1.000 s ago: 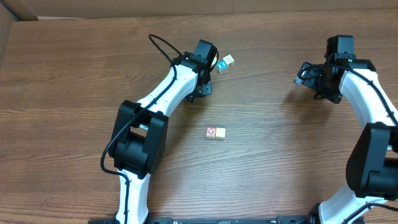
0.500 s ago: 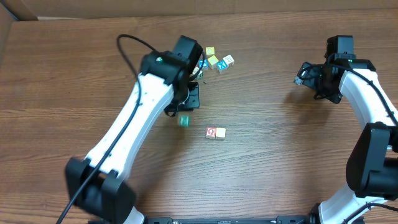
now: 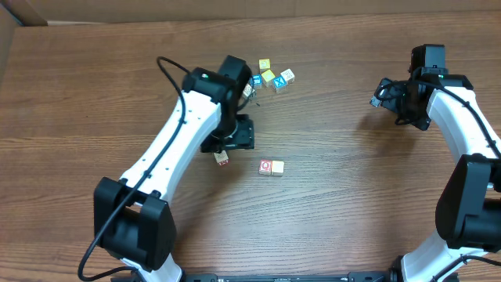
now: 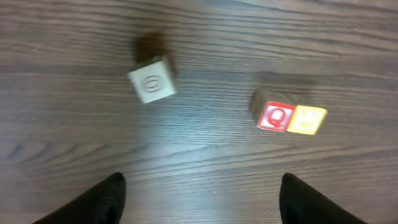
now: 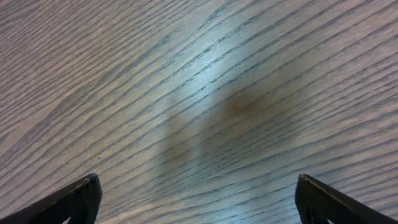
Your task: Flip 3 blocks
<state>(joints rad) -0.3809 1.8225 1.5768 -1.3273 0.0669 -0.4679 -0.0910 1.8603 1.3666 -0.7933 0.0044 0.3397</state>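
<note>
Clear wood (image 4: 208, 93) beside the pale block (image 3: 221, 157) gives both open fingers enough space. My left gripper keeps moving down toward the pale block until the fingers can close.
A pale block with a grey ring print (image 4: 152, 79) (image 3: 222, 158) sits tilted, clear of my left gripper (image 4: 199, 200), whose jaws stand open with bare wood between them. In the overhead view the left gripper (image 3: 235, 141) hangs just above and to the right of that block. To the right lie two blocks side by side and touching: one with a red Q (image 4: 275, 116) (image 3: 266, 167) and a tan one with a yellowish face (image 4: 308, 119) (image 3: 278, 168). My right gripper (image 5: 199, 200) (image 3: 382, 94) is open over bare table at the far right.
A cluster of several cubes with yellow and blue faces (image 3: 270, 76) lies at the back, just beyond the left arm's wrist. A cable (image 3: 168, 66) loops off the left arm. The table's back edge (image 3: 235, 17) runs along the top.
The left arm swung from the back cluster toward the front. Its jaws opened and let go of the pale block, which now lies left of the pair. The right arm has not moved.
</note>
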